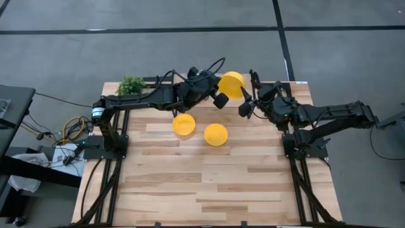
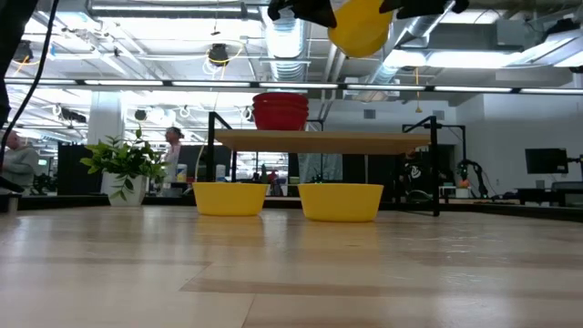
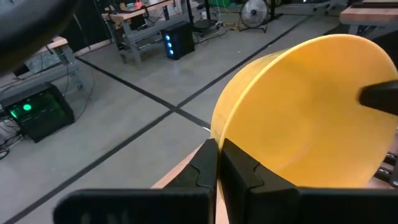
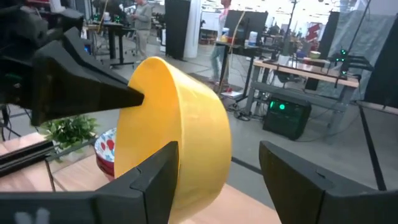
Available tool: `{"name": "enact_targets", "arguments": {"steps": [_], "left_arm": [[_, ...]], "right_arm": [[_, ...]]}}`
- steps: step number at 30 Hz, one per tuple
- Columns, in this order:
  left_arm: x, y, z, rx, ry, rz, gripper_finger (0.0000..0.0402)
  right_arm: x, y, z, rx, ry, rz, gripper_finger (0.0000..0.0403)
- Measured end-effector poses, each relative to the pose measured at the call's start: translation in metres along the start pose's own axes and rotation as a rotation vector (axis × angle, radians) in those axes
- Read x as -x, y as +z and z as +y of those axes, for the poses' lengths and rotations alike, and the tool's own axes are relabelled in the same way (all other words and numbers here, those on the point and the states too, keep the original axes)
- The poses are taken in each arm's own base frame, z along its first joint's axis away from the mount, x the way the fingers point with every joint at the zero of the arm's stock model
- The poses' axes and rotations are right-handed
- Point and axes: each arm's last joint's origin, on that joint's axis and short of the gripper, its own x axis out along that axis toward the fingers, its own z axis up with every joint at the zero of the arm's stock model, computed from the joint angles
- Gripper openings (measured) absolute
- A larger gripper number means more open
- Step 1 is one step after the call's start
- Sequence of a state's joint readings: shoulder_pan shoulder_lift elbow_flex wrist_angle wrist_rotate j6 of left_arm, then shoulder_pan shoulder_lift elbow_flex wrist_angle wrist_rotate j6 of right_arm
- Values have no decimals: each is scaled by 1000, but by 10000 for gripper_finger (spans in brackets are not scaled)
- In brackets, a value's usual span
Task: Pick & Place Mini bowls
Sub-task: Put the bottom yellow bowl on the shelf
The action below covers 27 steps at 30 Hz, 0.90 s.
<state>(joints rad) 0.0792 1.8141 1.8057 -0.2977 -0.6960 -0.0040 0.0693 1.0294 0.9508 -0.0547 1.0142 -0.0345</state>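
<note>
Next, I take the free rim of the yellow bowl tipped (image 1: 231, 84) on its side with my right gripper and set it upright on the shelf (image 2: 364, 141), as my left gripper holds it.
My left gripper (image 1: 221, 90) is shut on a plain yellow mini bowl (image 1: 233, 83), held high above the table's far edge; in the low view this bowl (image 2: 363, 25) hangs well clear of the table. My right gripper (image 1: 245, 102) is open close beside it, its fingers (image 4: 158, 177) standing astride the bowl's rim, one on the inside and one outside (image 4: 186, 124). Two more yellow bowls (image 1: 184, 124) (image 1: 216, 134) sit upright on their bases in the table's middle. A stack of red bowls, the top one white with a red pattern (image 4: 106, 149) inside, shows behind the held bowl in the right wrist view. My left gripper (image 3: 219, 155) pinches the held bowl's rim (image 3: 219, 134), one finger (image 3: 242, 171) inside the bowl and one (image 3: 202, 165) outside. The bowl is lifted clear and tipped on its side, its opening facing sideways. My right gripper: I cannot tell whether a finger touches the bowl's wall.
A small green plant (image 1: 131, 85) stands at the table's far left corner. In the low view a stack of red bowls (image 2: 281, 111) rests on a raised wooden shelf (image 2: 319, 141) behind the two yellow bowls. The near half of the table (image 1: 209, 190) is bare wood.
</note>
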Motion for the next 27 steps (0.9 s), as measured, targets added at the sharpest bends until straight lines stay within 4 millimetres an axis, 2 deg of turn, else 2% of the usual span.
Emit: {"name": "enact_targets", "arguments": {"steps": [5, 9, 24, 27], "left_arm": [[2, 0, -3, 0, -7, -4, 5], [2, 0, -3, 4, -8, -4, 5], [4, 0, -5, 29, -22, -3, 6], [6, 1, -6, 31, -27, -5, 6]], "right_arm": [[-3, -1, 0, 3, -1, 4, 202], [-3, -1, 0, 2, 9, 4, 178], [-3, -1, 0, 2, 13, 3, 24], [-3, -1, 0, 8, 5, 5, 8]]}}
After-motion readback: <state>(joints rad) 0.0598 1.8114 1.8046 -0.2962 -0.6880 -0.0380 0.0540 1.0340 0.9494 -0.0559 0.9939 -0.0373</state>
